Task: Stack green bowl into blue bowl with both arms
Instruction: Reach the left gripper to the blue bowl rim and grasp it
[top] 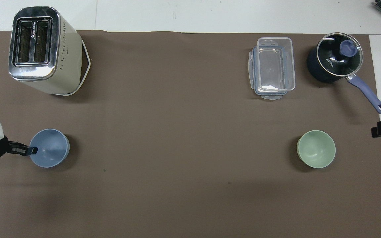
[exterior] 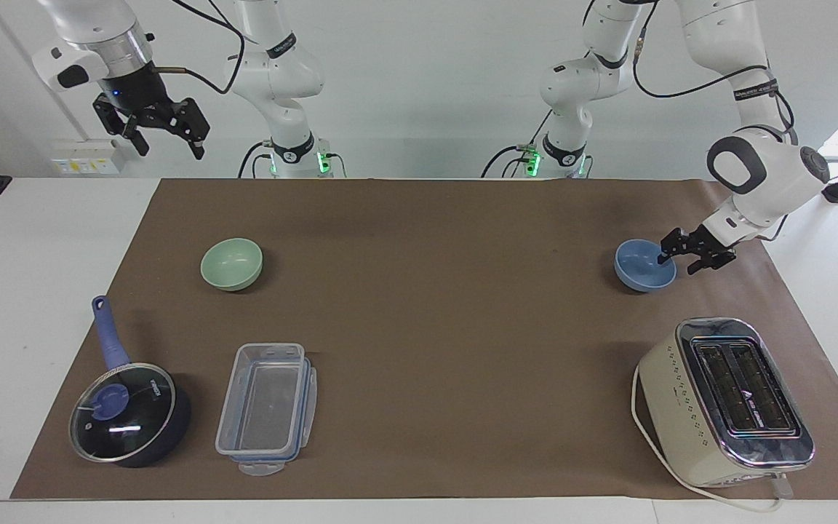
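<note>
The upright blue bowl [top: 52,147] is held by its outer rim in my left gripper, which should keep carrying it until it sits in the mat's clear middle [top: 181,152].
The blue bowl [exterior: 637,268] [top: 52,149] stands on the brown mat toward the left arm's end of the table. My left gripper [exterior: 668,256] [top: 32,150] is down at the bowl's outer rim and still open around it, one finger inside the bowl. The green bowl [exterior: 231,263] [top: 316,153] sits upright and alone toward the right arm's end. My right gripper [exterior: 170,148] hangs open and high in the air over that end's table edge, well above the green bowl, holding nothing.
A cream toaster [exterior: 728,400] [top: 41,49] stands farther from the robots than the blue bowl. A clear plastic container [exterior: 266,407] [top: 273,67] and a lidded dark saucepan [exterior: 128,415] [top: 334,58] lie farther out than the green bowl.
</note>
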`<act>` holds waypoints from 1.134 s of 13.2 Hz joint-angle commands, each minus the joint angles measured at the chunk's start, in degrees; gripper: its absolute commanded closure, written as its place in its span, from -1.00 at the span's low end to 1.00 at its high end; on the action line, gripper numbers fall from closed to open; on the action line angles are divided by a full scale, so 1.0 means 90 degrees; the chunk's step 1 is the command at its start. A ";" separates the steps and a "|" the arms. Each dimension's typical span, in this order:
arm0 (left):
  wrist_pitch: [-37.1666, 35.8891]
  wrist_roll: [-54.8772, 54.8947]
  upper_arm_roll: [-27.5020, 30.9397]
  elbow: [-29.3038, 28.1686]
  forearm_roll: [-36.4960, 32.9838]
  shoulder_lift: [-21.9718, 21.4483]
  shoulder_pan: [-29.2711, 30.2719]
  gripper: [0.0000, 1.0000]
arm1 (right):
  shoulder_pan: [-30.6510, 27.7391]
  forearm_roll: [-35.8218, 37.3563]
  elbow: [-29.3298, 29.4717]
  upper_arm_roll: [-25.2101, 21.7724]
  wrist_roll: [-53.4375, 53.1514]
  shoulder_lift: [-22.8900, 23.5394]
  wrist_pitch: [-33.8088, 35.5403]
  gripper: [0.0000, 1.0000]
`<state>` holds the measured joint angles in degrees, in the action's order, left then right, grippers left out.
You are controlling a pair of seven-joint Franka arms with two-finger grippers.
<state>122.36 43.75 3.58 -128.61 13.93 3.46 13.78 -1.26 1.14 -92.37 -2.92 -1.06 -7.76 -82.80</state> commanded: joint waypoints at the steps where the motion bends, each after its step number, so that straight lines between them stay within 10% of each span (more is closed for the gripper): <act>1: -0.0255 0.0041 0.0023 -0.0134 0.0132 -0.0199 -0.0067 1.00 | -0.0084 0.0029 -0.0206 0.0041 -0.0088 -0.0163 -0.0165 -1.00; 6: -0.0743 -0.0560 -0.0075 0.0033 0.0122 -0.0627 -0.0524 1.00 | -0.0075 0.0029 -0.0205 0.0041 -0.0088 -0.0163 -0.0165 -1.00; 15: 0.0504 -0.5931 -0.0095 -0.0016 0.0122 -0.0747 -0.4389 1.00 | -0.0084 0.0029 -0.0215 0.0031 -0.0078 -0.0153 -0.0165 -1.00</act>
<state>123.16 -3.24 1.51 -127.96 14.64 -3.82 -20.12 -1.38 1.15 -92.42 -2.92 -1.06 -7.77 -82.80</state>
